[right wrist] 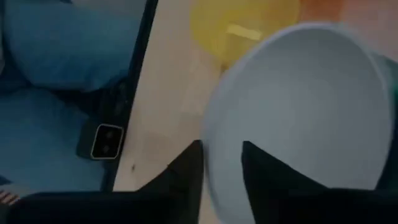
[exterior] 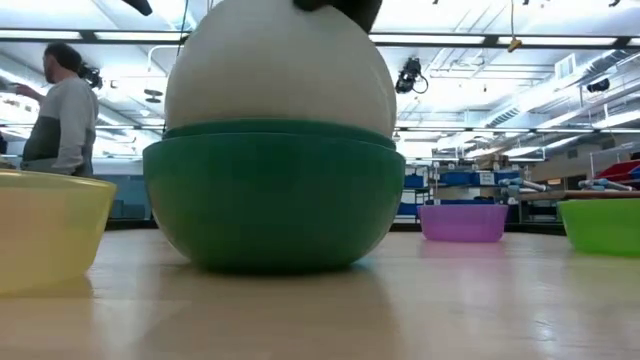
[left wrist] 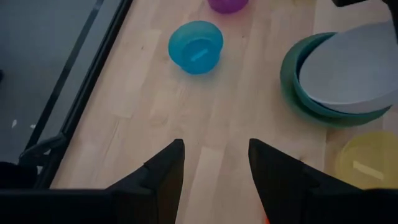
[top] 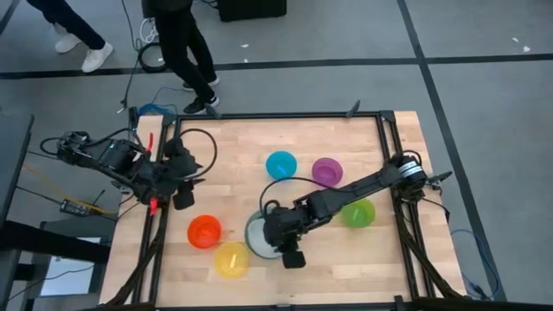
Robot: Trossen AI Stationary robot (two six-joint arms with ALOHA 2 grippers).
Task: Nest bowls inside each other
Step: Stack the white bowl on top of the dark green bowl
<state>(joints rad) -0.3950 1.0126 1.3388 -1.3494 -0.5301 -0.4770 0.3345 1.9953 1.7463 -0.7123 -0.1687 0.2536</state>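
I see the white bowl tilted steeply inside the large green bowl, so my right gripper should lower the white bowl's raised rim before it reaches for the lime green bowl.
A white bowl stands steeply tilted inside the large green bowl, its lower edge in the green one and its round underside toward the table's near edge. My right gripper is open at the white bowl's raised rim, on the stack's near side. Around the stack, the orange, yellow, light blue, purple and lime green bowls sit singly on their bases. My left gripper hangs open above the table's left part, touching nothing. My right gripper stands astride the white bowl's raised rim, one finger inside the bowl and one outside, coming slanting down from the far right. Whether either finger touches the rim, I cannot tell.
A black frame edges the wooden table. Bare wood lies between the left gripper and the light blue bowl. Beyond the far edge a person's legs show, and another person stands in the room behind.
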